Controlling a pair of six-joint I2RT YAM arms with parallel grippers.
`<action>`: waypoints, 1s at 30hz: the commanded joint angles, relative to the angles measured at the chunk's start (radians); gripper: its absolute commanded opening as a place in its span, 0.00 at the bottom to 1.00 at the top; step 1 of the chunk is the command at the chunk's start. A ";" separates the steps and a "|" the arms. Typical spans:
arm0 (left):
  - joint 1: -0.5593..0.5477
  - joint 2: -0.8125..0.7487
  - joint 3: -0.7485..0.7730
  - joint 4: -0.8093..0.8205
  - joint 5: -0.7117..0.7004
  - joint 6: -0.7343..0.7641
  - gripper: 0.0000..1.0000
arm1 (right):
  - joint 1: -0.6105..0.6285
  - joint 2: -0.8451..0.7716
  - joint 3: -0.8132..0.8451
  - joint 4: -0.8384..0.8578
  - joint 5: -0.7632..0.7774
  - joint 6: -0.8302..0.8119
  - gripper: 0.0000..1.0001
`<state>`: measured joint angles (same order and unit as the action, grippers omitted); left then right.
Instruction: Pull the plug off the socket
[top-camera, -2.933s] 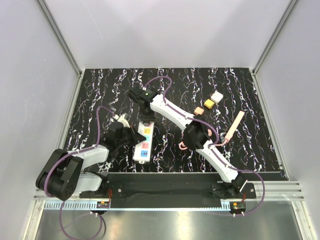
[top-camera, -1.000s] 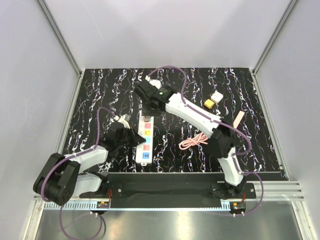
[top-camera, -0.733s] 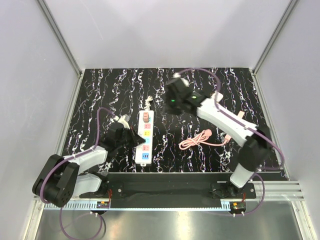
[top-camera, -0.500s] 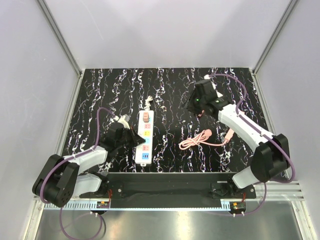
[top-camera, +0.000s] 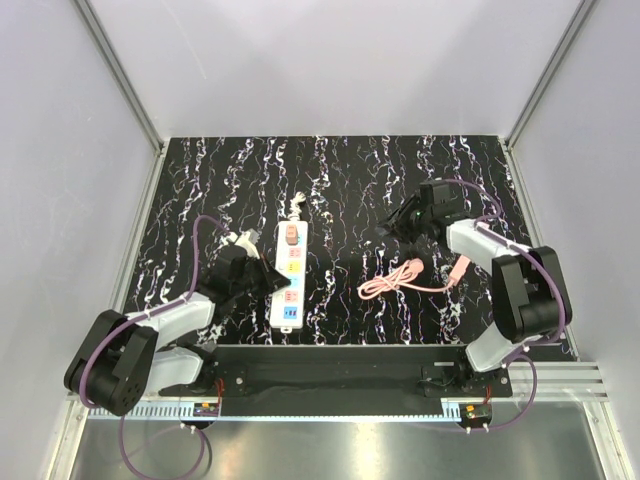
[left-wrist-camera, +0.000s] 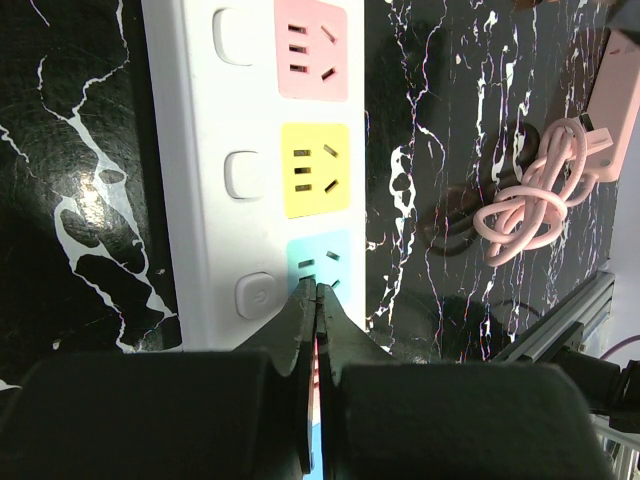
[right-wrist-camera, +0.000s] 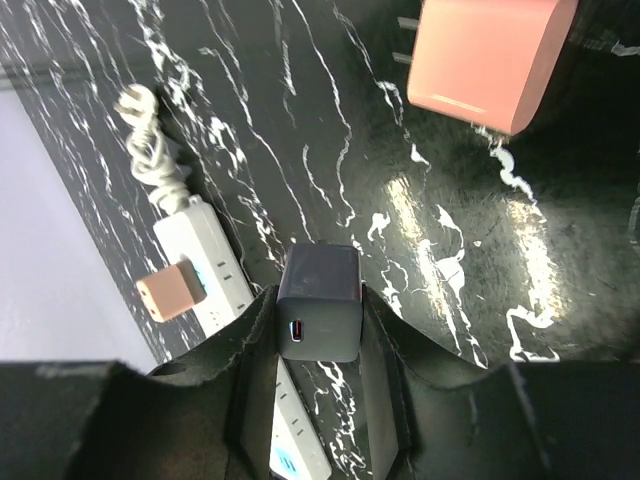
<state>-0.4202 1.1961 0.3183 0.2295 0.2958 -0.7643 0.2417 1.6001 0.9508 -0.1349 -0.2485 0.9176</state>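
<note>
The dark cube plug (right-wrist-camera: 320, 300) is hanging clear of the strip, over open tabletop (top-camera: 377, 243) near the pink adapter. My right gripper should now go down until the plug rests, and then let go.
The socket, a long white power strip (top-camera: 288, 278) with orange, yellow and blue outlets, lies left of centre. A tan plug (top-camera: 291, 233) sits in its far end. It also shows in the right wrist view (right-wrist-camera: 170, 293). My left gripper (top-camera: 262, 282) is shut and empty, its tips over the strip's blue outlet (left-wrist-camera: 322, 265). My right gripper (top-camera: 400, 221) is at the back right, away from the strip. It is shut on a dark cube plug (right-wrist-camera: 320, 298) with a USB port, held off the tabletop.
A coiled pink cable (top-camera: 398, 279) with a long pink piece at its end lies right of the strip. A pink adapter (right-wrist-camera: 490, 55) lies on the table just beyond my right gripper. The strip's bundled white cord (top-camera: 297, 209) lies at its far end.
My right gripper lifted the dark plug off the strip's far end and carried it right to the back right. The left gripper stayed shut at the strip.
</note>
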 joint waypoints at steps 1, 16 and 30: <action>-0.003 0.016 -0.048 -0.168 -0.047 0.031 0.00 | 0.005 0.021 -0.018 0.126 -0.052 0.033 0.00; -0.003 0.025 -0.050 -0.163 -0.047 0.037 0.00 | 0.005 0.127 -0.078 0.283 -0.012 0.159 0.04; -0.003 0.045 -0.036 -0.157 -0.041 0.039 0.00 | 0.011 0.132 -0.144 0.296 0.023 0.193 0.20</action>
<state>-0.4202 1.1992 0.3164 0.2337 0.2985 -0.7643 0.2451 1.7294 0.8074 0.1188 -0.2462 1.1004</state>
